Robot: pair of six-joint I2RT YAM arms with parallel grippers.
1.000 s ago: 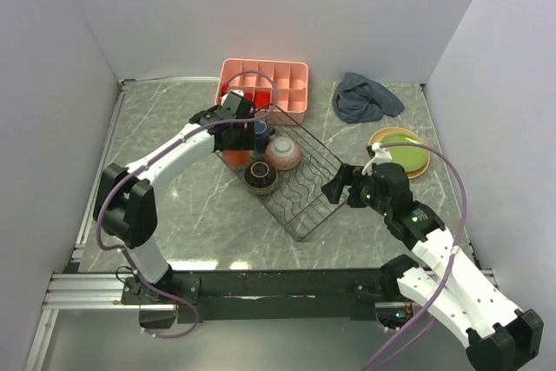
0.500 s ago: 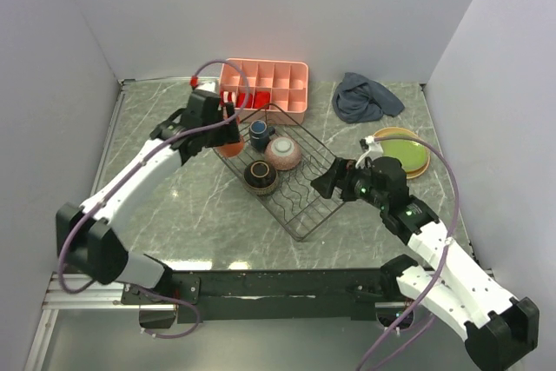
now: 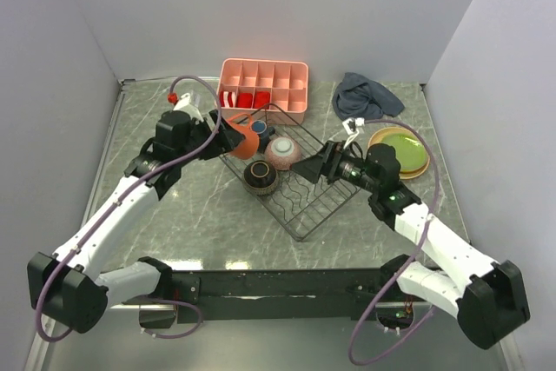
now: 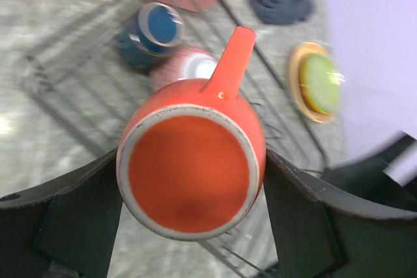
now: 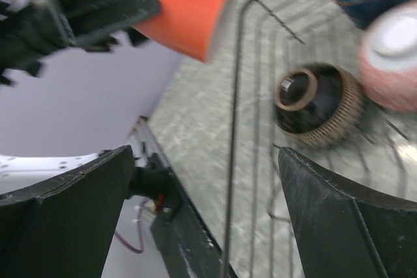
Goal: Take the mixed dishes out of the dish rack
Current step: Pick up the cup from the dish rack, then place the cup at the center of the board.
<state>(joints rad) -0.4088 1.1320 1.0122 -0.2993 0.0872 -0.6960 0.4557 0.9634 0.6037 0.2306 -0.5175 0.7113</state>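
Observation:
The orange mug's rim [image 3: 254, 143] sticks out free of my left gripper toward my open right gripper. My right gripper should keep moving in until it closes on that rim [image 5: 219, 27].
My left gripper [image 3: 233, 135] is shut on the orange mug [image 3: 244, 131], which it holds tilted above the left corner of the black wire dish rack [image 3: 306, 215]. In the left wrist view the mug [image 4: 192, 161] fills the gap between the fingers, handle pointing away. Inside the rack sit a dark-blue cup [image 3: 259, 128], a pinkish bowl [image 3: 283, 152] and a dark-brown bowl [image 3: 260, 176]. My right gripper [image 3: 318, 166] hovers open over the rack's right half, nothing between its fingers. The right wrist view shows the brown bowl [image 5: 316, 103] ahead of it.
A tan plate with a lime-green plate on it [image 3: 400, 150] lies on the table right of the rack. A pink compartment tray [image 3: 269, 84] stands behind the rack, and a grey-blue cloth [image 3: 367, 97] is at the back right. White walls close in three sides.
The left gripper has lifted the orange mug out of the rack and tilted it as the arm swung back left. The right gripper has moved left, over the rack.

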